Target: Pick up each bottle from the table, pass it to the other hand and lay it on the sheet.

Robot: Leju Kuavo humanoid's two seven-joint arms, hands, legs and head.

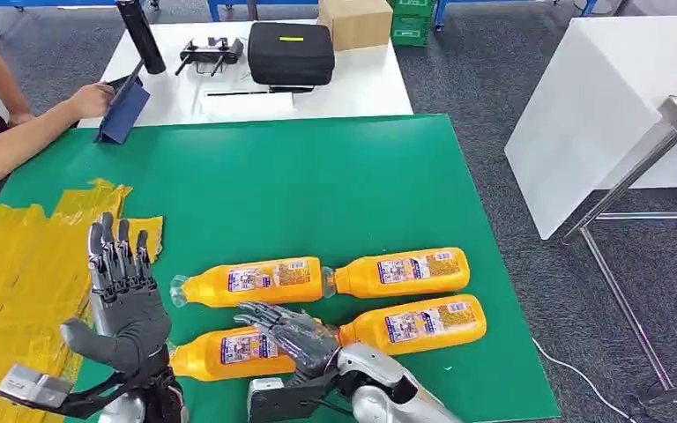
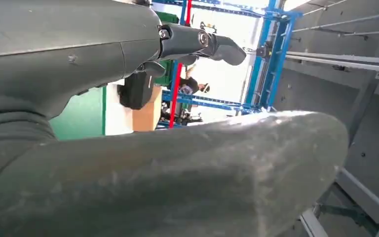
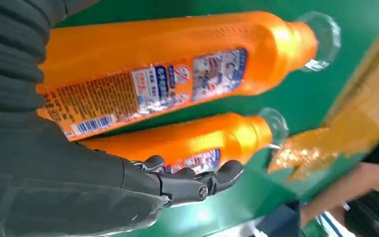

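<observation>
The orange bottle (image 1: 201, 356) is lying with its small-print label (image 1: 245, 347) facing up. I should expect a blue logo label hidden on its bottom side when I turn it over.
Four orange bottles with clear caps lie on the green table (image 1: 317, 185) in two rows, caps pointing left: back left (image 1: 247, 280), back right (image 1: 401, 271), front left (image 1: 225, 351), front right (image 1: 419, 324). My right hand (image 1: 286, 330) hovers low over the front left bottle's base, fingers spread and gripping nothing. In the right wrist view its fingers (image 3: 192, 185) reach past the front left bottle (image 3: 168, 74) towards the back left bottle (image 3: 202, 143). My left hand (image 1: 123, 295) stands upright and empty, fingers apart, beside the crinkled yellow sheet (image 1: 18, 273). It looms large in the left wrist view (image 2: 128, 148).
A person's arm (image 1: 26, 132) reaches in at the far left, holding a blue tablet (image 1: 125, 107). Behind the green table, a white table carries a black case (image 1: 289, 53), a cardboard box (image 1: 354, 22) and a black flask (image 1: 141, 35). A white table (image 1: 599, 106) stands to the right.
</observation>
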